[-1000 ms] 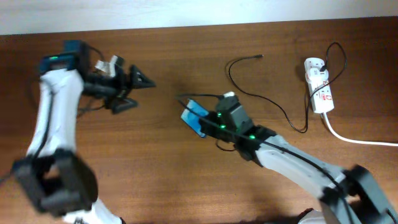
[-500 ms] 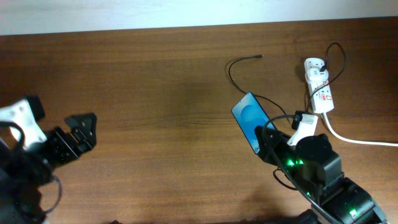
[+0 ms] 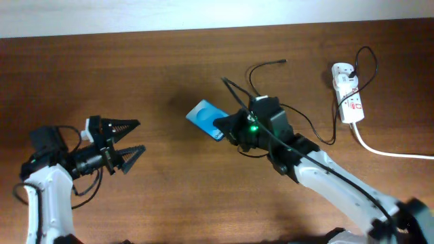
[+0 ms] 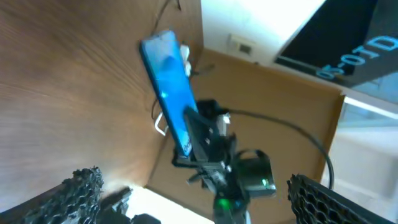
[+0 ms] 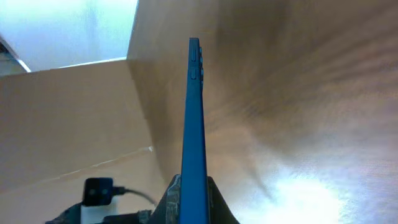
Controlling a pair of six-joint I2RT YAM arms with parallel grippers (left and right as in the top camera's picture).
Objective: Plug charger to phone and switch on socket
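Next, my left gripper takes the phone's loose end (image 3: 197, 112) before my right gripper gets the charger's connector tip (image 3: 283, 62), because my right gripper is closer to that tip but is holding the phone.
My right gripper (image 3: 227, 127) is shut on the phone (image 3: 205, 118), a slim blue-screened smartphone held above the table's middle. The right wrist view shows the phone edge-on (image 5: 194, 118) between the jaws (image 5: 194, 193); it also shows in the left wrist view (image 4: 168, 87). My left gripper (image 3: 129, 139) is open and empty at the left, its fingers pointing toward the phone. The charger, a thin black cable (image 3: 308, 125), loops across the table's right side, its connector tip (image 3: 283, 62) lying free near the back. The socket, a white power strip (image 3: 348, 93) with red-marked switches, lies at the far right.
The power strip's thick white cord (image 3: 390, 152) runs off the right edge. A black plug (image 3: 348, 72) sits in the strip. The pale wall edge (image 3: 203, 13) bounds the table at the back.
My right arm has lifted the phone higher above the table's middle. My left arm has moved left and toward the front, gripper open, away from the phone.
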